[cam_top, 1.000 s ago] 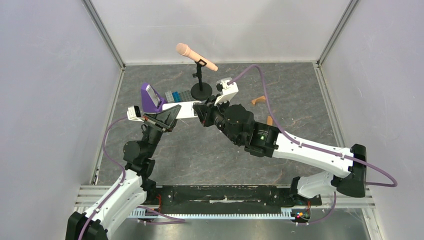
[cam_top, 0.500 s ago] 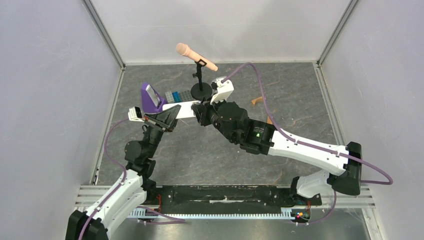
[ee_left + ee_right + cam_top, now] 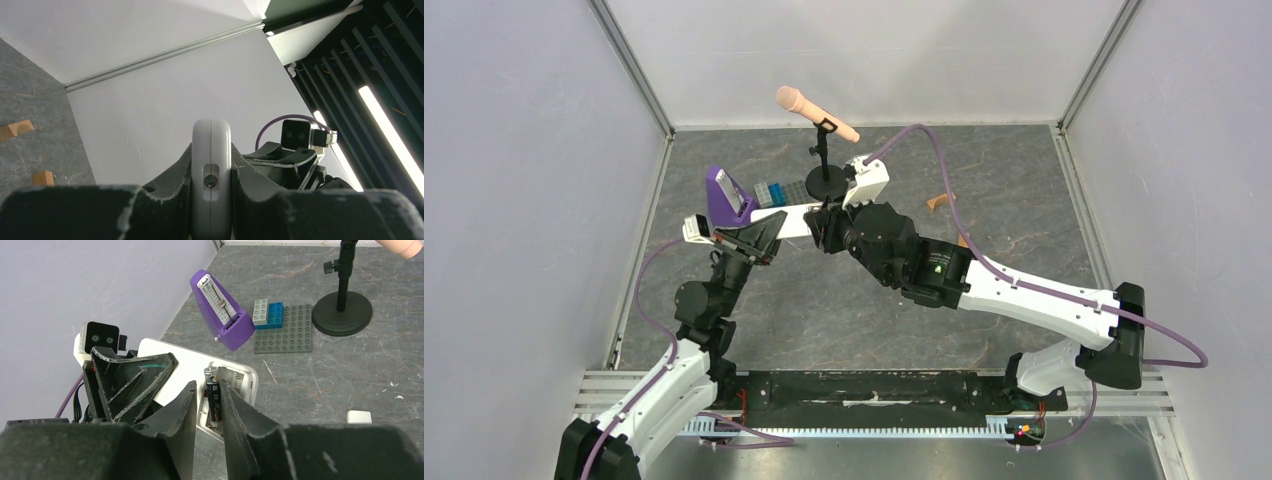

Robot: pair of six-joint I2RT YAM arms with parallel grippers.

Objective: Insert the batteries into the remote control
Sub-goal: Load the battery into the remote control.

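The battery's end [image 3: 211, 372] is sticking up out of the bay. My right gripper should open and pinch the remote control [image 3: 244, 388] from front to back to get the battery into place.
My left gripper [image 3: 759, 232] is shut on the remote control [image 3: 794, 220] and holds it off the table by its front and back faces. In the left wrist view the white remote control [image 3: 211, 180] stands edge-on, clamped between the left gripper [image 3: 211, 150] pads. The remote control [image 3: 175, 362] shows its plain back with the battery bay uncovered at its right end. One dark battery [image 3: 213, 402] lies lengthwise in that bay. My right gripper [image 3: 207, 385] hovers over it, jaws slightly open; the battery sits against the right finger with a gap on the left. No other battery shows.
A purple metronome [image 3: 222, 315] stands behind the remote, beside a grey studded plate [image 3: 285, 335] with small bricks. A microphone on a black round-based stand [image 3: 342, 315] stands at the back. A small white piece [image 3: 359, 416] lies on the table. Tan wooden blocks [image 3: 941, 201] lie back right.
The right gripper's jaws have parted a little around the battery, and the right wrist has shifted slightly to the left. The left gripper and the remote have stayed put.
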